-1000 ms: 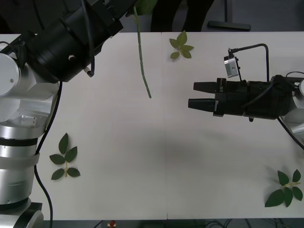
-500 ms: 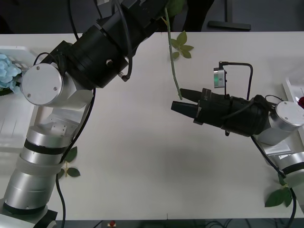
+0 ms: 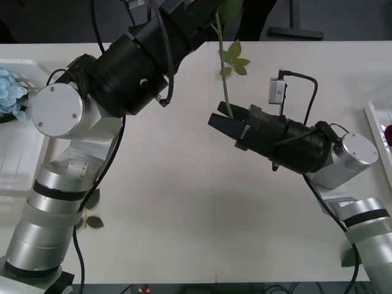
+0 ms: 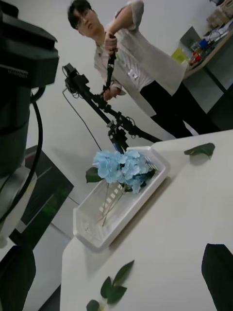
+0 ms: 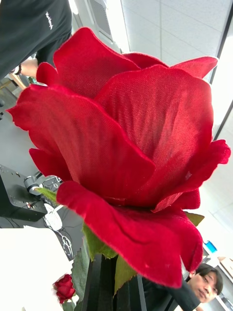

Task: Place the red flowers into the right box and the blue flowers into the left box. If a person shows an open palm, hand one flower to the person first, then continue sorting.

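The green stem [image 3: 224, 70] sticks out unbent from my left gripper [image 3: 218, 29], so it should stay straight when I carry the red flower by its lower end.
My left gripper [image 3: 207, 7] is at the top centre of the front view, shut on a red flower. The flower's thin green stem [image 3: 222, 67] hangs down over the table. The deep-red bloom [image 5: 126, 146] looms close in the left wrist view. My right gripper [image 3: 216, 114] is open, its black fingertips right at the stem's lower end. The stem does not yet lie between them. A blue flower [image 3: 8, 92] [image 4: 121, 167] lies in the left box [image 3: 18, 165] [image 4: 97, 233]. Another red flower [image 3: 388, 131] lies in the right box [image 3: 373, 119].
Loose green leaf sprigs lie near the far edge [image 3: 233, 58] and beside my left arm's base [image 3: 87, 208]. The white table [image 3: 184, 202] stretches between my arms. A person's dark legs [image 3: 257, 18] stand behind the far edge.
The left arm has carried the red flower rightward to the table's centre. The right gripper has moved left and up to the stem's lower end. Both boxes have come into view.
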